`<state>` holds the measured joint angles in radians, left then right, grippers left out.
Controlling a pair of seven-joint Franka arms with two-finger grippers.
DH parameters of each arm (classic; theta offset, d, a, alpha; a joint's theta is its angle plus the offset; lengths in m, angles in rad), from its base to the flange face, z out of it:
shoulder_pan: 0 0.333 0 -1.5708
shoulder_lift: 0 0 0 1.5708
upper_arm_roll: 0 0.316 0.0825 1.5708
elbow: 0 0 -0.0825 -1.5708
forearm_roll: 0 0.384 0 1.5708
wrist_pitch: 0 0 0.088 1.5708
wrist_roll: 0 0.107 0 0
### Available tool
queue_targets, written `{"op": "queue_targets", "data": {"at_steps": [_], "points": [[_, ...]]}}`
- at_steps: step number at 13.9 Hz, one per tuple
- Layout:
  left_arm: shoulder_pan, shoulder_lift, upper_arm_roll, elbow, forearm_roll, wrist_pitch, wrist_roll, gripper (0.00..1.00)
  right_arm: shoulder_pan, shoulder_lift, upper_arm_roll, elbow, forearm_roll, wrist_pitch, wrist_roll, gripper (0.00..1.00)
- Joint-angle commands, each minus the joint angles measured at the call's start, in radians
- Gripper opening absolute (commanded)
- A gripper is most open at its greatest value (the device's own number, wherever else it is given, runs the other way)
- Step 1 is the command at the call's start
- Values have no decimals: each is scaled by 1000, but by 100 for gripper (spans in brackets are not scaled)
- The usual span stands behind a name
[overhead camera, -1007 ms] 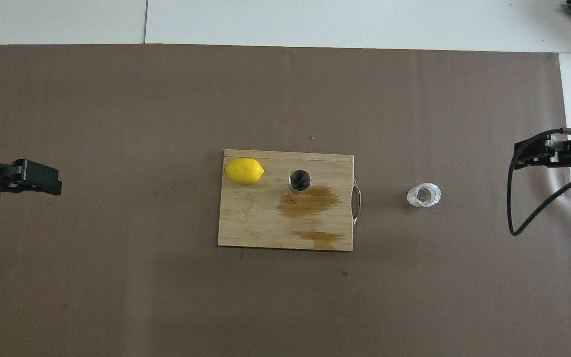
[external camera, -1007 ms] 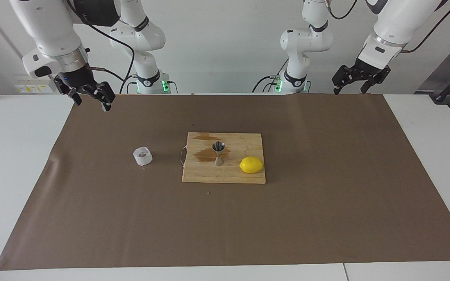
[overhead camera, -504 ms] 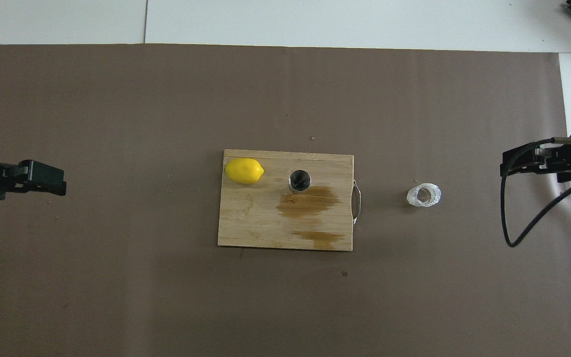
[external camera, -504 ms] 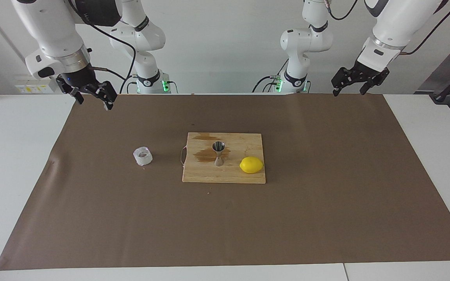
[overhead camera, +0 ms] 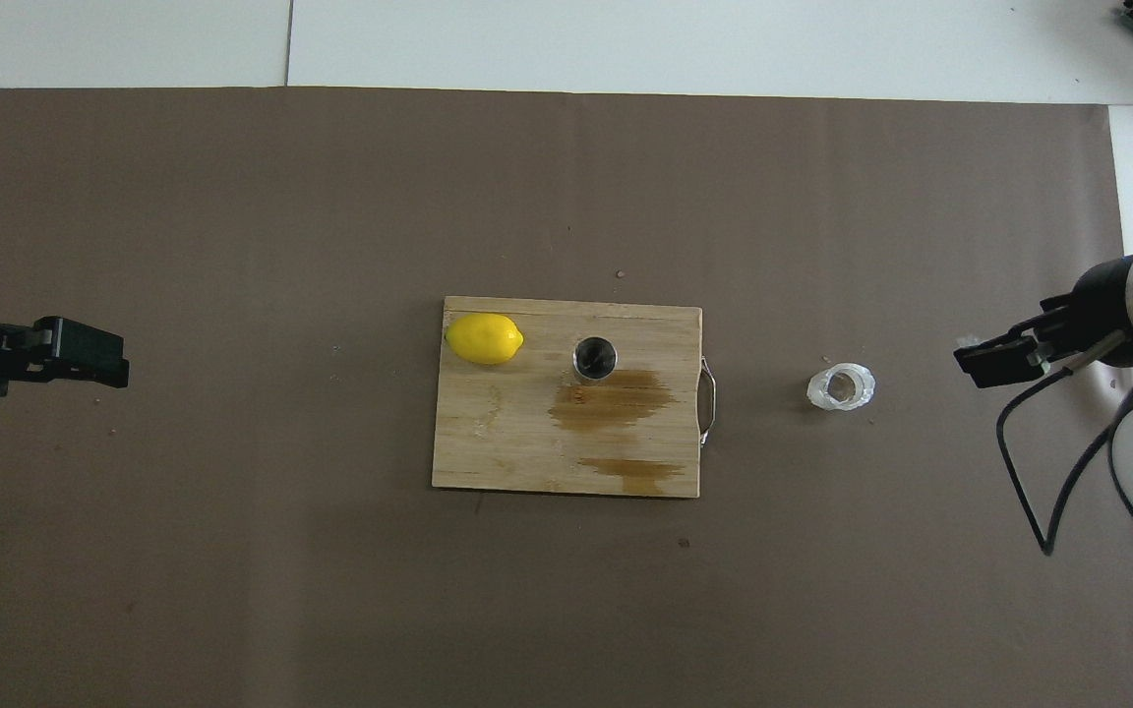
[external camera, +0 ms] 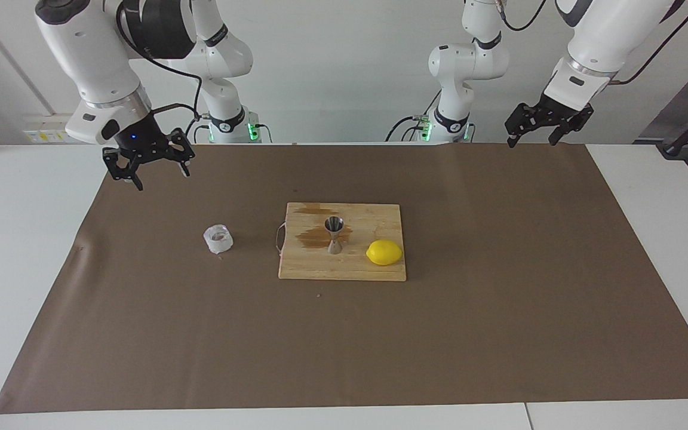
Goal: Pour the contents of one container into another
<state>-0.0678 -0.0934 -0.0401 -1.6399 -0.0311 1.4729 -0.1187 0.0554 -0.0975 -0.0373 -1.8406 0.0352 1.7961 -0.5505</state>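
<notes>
Brown wet stains point(overhead camera: 612, 401) show on the board next to the steel jigger. I still need to pour from the translucent whitish cup point(overhead camera: 842, 387), so these stains don't come from this pour.
The translucent whitish cup point(external camera: 218, 238) stands upright on the brown paper beside the cutting board, toward the right arm's end; it also shows in the overhead view point(overhead camera: 841, 386). The steel jigger point(external camera: 334, 236) stands upright on the wooden cutting board point(external camera: 344, 272), and shows from above in the overhead view point(overhead camera: 594, 358). My right gripper point(external camera: 163, 177) is open and empty, raised over the paper, apart from the cup; it also shows in the overhead view point(overhead camera: 984, 359). My left gripper point(external camera: 532, 142) is open and empty, waiting high over the left arm's end, and shows in the overhead view point(overhead camera: 99, 356).
A yellow lemon point(external camera: 384, 252) lies on the board beside the jigger, toward the left arm's end. Brown wet stains point(overhead camera: 614, 405) mark the board point(overhead camera: 507, 442) next to the jigger. A thin metal handle point(overhead camera: 710, 399) sticks out of the board toward the cup.
My right gripper has turned at the wrist and moved in over the paper toward the cup. The left gripper has barely moved. Cup, jigger and lemon have not moved.
</notes>
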Motion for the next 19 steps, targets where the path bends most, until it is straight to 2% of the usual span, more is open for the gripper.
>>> {"op": "queue_targets", "data": {"at_steps": [1, 4, 7, 9, 13, 16, 19], "points": [[-4, -14, 5, -17, 17, 3, -2, 100, -19, -50, 0, -75, 45, 55, -288, 100], [-4, -14, 5, -17, 17, 0, -2, 100, -38, -42, -3, -146, 142, 140, -588, 100], [-4, -16, 8, -9, 19, -58, 2, 100, -54, -16, -3, -210, 210, 244, -871, 100], [-6, -3, 8, 15, 25, -45, 4, 100, -54, 24, -3, -213, 280, 243, -994, 100], [-6, 109, 8, 135, 42, -20, 4, 100, -118, 156, -3, -212, 469, 262, -1346, 100], [-9, 67, 8, 72, 36, -26, -1, 100, -112, 182, -3, -213, 468, 293, -1460, 100], [-6, 67, 9, 68, 30, 32, -2, 100, -92, 190, -3, -229, 468, 315, -1487, 100]]}}
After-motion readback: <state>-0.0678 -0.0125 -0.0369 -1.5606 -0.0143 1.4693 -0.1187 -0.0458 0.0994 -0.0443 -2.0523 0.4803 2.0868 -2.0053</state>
